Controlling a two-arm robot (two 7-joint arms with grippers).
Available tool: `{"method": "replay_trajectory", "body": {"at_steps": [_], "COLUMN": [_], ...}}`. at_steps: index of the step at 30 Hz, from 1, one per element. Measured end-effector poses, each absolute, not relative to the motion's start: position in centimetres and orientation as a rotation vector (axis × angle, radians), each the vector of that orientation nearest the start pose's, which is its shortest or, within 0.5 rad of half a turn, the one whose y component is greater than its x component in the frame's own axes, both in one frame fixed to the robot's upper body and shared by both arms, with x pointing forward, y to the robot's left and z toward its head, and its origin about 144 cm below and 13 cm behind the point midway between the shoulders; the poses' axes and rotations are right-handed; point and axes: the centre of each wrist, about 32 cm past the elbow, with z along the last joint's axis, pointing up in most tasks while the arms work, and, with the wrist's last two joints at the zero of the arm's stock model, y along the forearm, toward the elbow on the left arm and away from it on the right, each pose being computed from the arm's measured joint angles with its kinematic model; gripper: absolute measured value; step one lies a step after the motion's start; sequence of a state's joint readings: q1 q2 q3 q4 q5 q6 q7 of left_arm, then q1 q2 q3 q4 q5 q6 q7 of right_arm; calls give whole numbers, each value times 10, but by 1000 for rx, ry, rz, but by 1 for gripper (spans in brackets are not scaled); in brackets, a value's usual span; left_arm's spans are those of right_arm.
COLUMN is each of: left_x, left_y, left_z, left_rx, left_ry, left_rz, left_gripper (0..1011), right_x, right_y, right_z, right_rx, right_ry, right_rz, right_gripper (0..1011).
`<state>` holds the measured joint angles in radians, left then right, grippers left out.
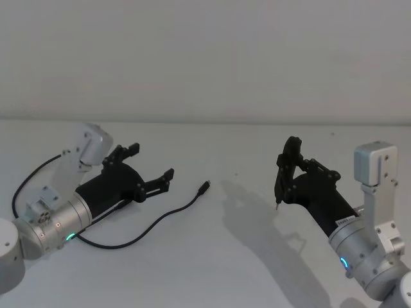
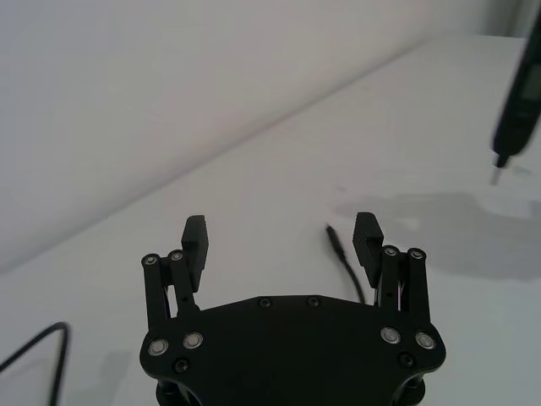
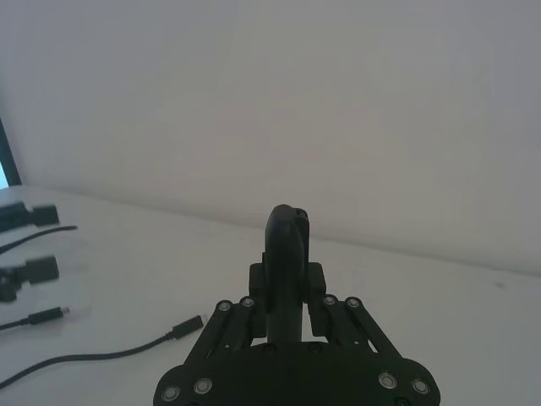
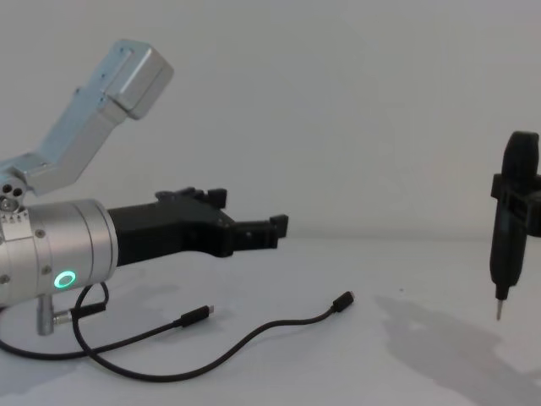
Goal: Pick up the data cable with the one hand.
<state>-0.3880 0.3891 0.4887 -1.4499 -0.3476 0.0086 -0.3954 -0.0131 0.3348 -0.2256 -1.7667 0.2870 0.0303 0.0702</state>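
Note:
The data cable is lying in a smooth, wide curve, so its plug end will stay gently bent and stick out forward when I hold it.
The data cable lies in a loose curve on the white table, one small plug pointing away from me. In the chest view the cable sags below the arm, and a plug shows at each end. My left gripper is open, held above the table, with nothing between its blocky fingers. The plug rests on the table just ahead of one finger. My right gripper stays far to the right, shut on a slim pin-tipped tool.
A shorter black lead loops to the left arm's base. The white table runs back to a plain wall. In the right wrist view the tool stands upright, with the cable off to one side.

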Motion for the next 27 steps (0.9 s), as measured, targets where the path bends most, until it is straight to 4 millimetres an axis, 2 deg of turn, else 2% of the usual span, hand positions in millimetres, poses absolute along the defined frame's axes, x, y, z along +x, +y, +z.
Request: {"method": "replay_trajectory", "body": {"at_steps": [14,27], "left_x": [557,563], "left_y": [222,218], "left_z": [1211,1220], "left_rx": [172,323], "left_ry": [-21,10], "left_rz": [553,496], "left_gripper": [1000,1000], "right_x": [447,446], "right_y": [-233,-236], "right_z": [1193,1193], "right_rx": [73,97], "right_ry": [-103,-107], "right_rz": [-1187,-1165], "right_gripper": [275,275]}}
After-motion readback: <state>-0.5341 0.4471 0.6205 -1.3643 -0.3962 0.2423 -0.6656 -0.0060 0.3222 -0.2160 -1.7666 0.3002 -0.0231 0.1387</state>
